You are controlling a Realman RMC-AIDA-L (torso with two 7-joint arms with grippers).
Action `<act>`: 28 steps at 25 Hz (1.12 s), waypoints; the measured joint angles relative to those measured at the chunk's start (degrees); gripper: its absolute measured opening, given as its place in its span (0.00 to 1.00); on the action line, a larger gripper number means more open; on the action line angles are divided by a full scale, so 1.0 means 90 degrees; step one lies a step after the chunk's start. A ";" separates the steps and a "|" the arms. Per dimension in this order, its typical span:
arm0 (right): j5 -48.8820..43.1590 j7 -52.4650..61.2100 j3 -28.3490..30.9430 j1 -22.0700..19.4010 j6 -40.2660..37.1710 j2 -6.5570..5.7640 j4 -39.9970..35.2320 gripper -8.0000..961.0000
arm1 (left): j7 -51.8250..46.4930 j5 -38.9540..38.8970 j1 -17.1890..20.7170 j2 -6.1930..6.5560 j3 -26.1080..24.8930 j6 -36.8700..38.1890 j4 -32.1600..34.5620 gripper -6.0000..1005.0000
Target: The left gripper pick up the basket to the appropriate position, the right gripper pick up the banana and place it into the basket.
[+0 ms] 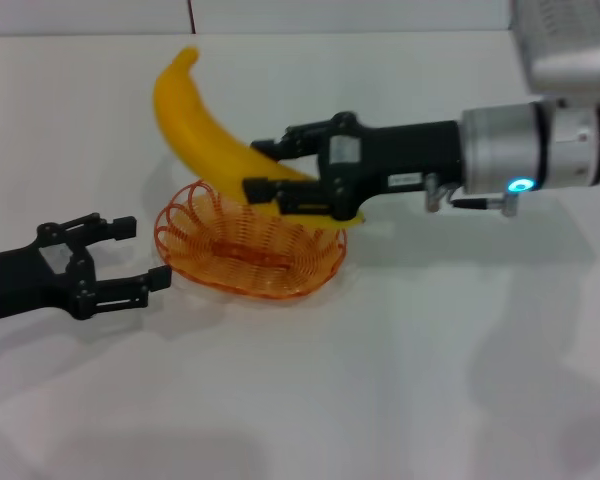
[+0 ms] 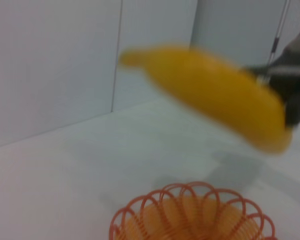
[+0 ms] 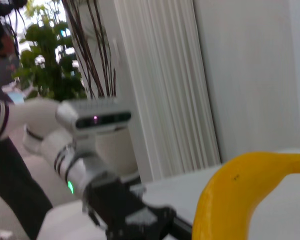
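The banana (image 1: 205, 135) hangs lengthwise above the empty basket, so I keep lowering it a little with my right gripper toward the basket's bottom (image 1: 252, 256), and next should let go while it is still above, so that it drops inside.
My right gripper (image 1: 262, 168) is shut on the yellow banana (image 1: 205, 125) and holds it tilted above the far rim of the orange wire basket (image 1: 230, 272). The banana's upper tip points up and to the left. The basket stands on the white table. My left gripper (image 1: 143, 253) is open, low at the basket's left side, its fingertips just short of the rim. The left wrist view shows the banana (image 2: 215, 95) in the air above the basket (image 2: 190, 215), with the right gripper (image 2: 285, 85) behind it. The right wrist view shows part of the banana (image 3: 240, 195).
The white table (image 1: 400, 380) stretches in front and to the right of the basket. The right arm's silver wrist (image 1: 530, 145) reaches in from the right. A wall, a curtain and plants (image 3: 50, 60) stand beyond the table.
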 joint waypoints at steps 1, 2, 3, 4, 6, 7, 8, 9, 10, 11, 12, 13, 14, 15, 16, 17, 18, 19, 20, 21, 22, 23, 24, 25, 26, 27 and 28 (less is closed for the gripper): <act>0.0000 -0.0029 -0.0102 0.0016 0.0156 0.0000 0.0099 0.50 | 0.0011 0.0002 -0.0175 0.0030 0.0003 -0.0002 -0.0195 0.88; 0.0000 -0.0054 -0.0166 0.0024 0.0255 0.0001 0.0166 0.50 | 0.0017 0.0003 -0.0231 0.0038 0.0009 -0.0003 -0.0243 0.88; 0.0000 -0.0083 -0.0212 0.0030 0.0340 0.0000 0.0234 0.50 | 0.0023 0.0003 -0.0285 0.0043 0.0023 -0.0003 -0.0285 0.88; -0.0001 -0.0127 -0.0237 0.0044 0.0418 0.0001 0.0322 0.50 | 0.0027 0.0004 -0.0324 0.0048 0.0036 -0.0004 -0.0308 0.88; -0.0001 -0.0244 -0.0248 0.0087 0.0685 0.0007 0.0550 0.50 | 0.0028 0.0006 -0.0379 0.0048 0.0061 -0.0005 -0.0329 0.88; -0.0001 -0.0286 -0.0250 0.0125 0.0872 0.0008 0.0660 0.50 | 0.0026 0.0024 -0.0390 0.0048 0.0069 -0.0006 -0.0329 0.88; -0.0001 -0.0303 -0.0253 0.0156 0.1031 0.0010 0.0752 0.50 | 0.0022 0.0059 -0.0399 0.0048 0.0075 -0.0006 -0.0330 0.88; 0.0000 -0.0310 -0.0256 0.0189 0.1175 0.0009 0.0826 0.50 | 0.0010 0.0112 -0.0408 0.0048 0.0077 -0.0006 -0.0331 0.88; -0.0001 -0.0307 -0.0260 0.0211 0.1263 0.0009 0.0880 0.50 | -0.0002 0.0162 -0.0417 0.0044 0.0077 -0.0006 -0.0331 0.88; -0.0002 -0.0299 -0.0263 0.0220 0.1289 0.0009 0.0909 0.50 | -0.0018 0.0226 -0.0428 0.0034 0.0077 -0.0006 -0.0333 0.88; 0.0000 -0.0294 -0.0262 0.0217 0.1277 0.0008 0.0913 0.50 | -0.0029 0.0260 -0.0434 0.0029 0.0074 -0.0006 -0.0333 0.88; 0.0012 -0.0285 -0.0249 0.0200 0.1238 0.0004 0.0914 0.50 | -0.0036 0.0270 -0.0434 0.0027 0.0068 -0.0006 -0.0334 0.89; 0.0022 -0.0278 -0.0228 0.0181 0.1206 -0.0002 0.0909 0.50 | -0.0045 0.0272 -0.0434 0.0027 0.0057 -0.0006 -0.0335 0.88; 0.0037 -0.0270 -0.0198 0.0161 0.1176 -0.0005 0.0894 0.50 | -0.0053 0.0273 -0.0428 0.0029 0.0045 -0.0002 -0.0336 0.87; 0.0044 -0.0263 -0.0166 0.0138 0.1135 -0.0011 0.0879 0.53 | -0.0060 0.0274 -0.0421 0.0035 0.0035 0.0004 -0.0336 0.86; 0.0049 -0.0255 -0.0135 0.0113 0.1082 -0.0018 0.0855 0.56 | -0.0067 0.0274 -0.0411 0.0040 0.0030 0.0014 -0.0337 0.85; 0.0051 -0.0227 -0.0107 0.0078 0.0946 -0.0026 0.0788 0.58 | -0.0071 0.0271 -0.0401 0.0044 0.0024 0.0023 -0.0338 0.84; 0.0053 -0.0180 -0.0093 0.0027 0.0780 -0.0033 0.0670 0.61 | -0.0073 0.0262 -0.0393 0.0050 0.0018 0.0029 -0.0339 0.84; 0.0059 -0.0120 -0.0085 -0.0032 0.0593 -0.0041 0.0544 0.64 | -0.0075 0.0244 -0.0379 0.0056 0.0012 0.0043 -0.0339 0.83; 0.0084 -0.0028 -0.0079 -0.0156 0.0315 -0.0045 0.0276 0.66 | -0.0078 0.0231 -0.0372 0.0059 0.0010 0.0053 -0.0340 0.83; 0.0112 0.0056 -0.0069 -0.0305 0.0020 -0.0048 0.0012 0.69 | -0.0082 0.0227 -0.0369 0.0066 0.0010 0.0057 -0.0341 0.82; 0.0161 0.0108 -0.0052 -0.0470 -0.0237 -0.0050 -0.0247 0.72 | -0.0086 0.0222 -0.0366 0.0067 0.0009 0.0059 -0.0341 0.81; 0.0230 0.0138 -0.0036 -0.0703 -0.0500 -0.0051 -0.0556 0.72 | -0.0093 0.0215 -0.0364 0.0067 0.0009 0.0061 -0.0341 0.81; 0.0282 0.0147 -0.0021 -0.0890 -0.0664 -0.0054 -0.0776 0.73 | -0.0094 0.0210 -0.0361 0.0067 0.0008 0.0061 -0.0341 0.80; 0.0333 0.0147 -0.0015 -0.1109 -0.0762 -0.0056 -0.0970 0.74 | -0.0095 0.0205 -0.0359 0.0067 0.0006 0.0062 -0.0341 0.80; 0.0371 0.0135 -0.0010 -0.1307 -0.0809 -0.0066 -0.1150 0.75 | -0.0096 0.0204 -0.0354 0.0068 0.0005 0.0062 -0.0341 0.80; 0.0382 0.0102 -0.0010 -0.1499 -0.0809 -0.0064 -0.1286 0.76 | -0.0095 0.0203 -0.0347 0.0070 0.0001 0.0063 -0.0341 0.80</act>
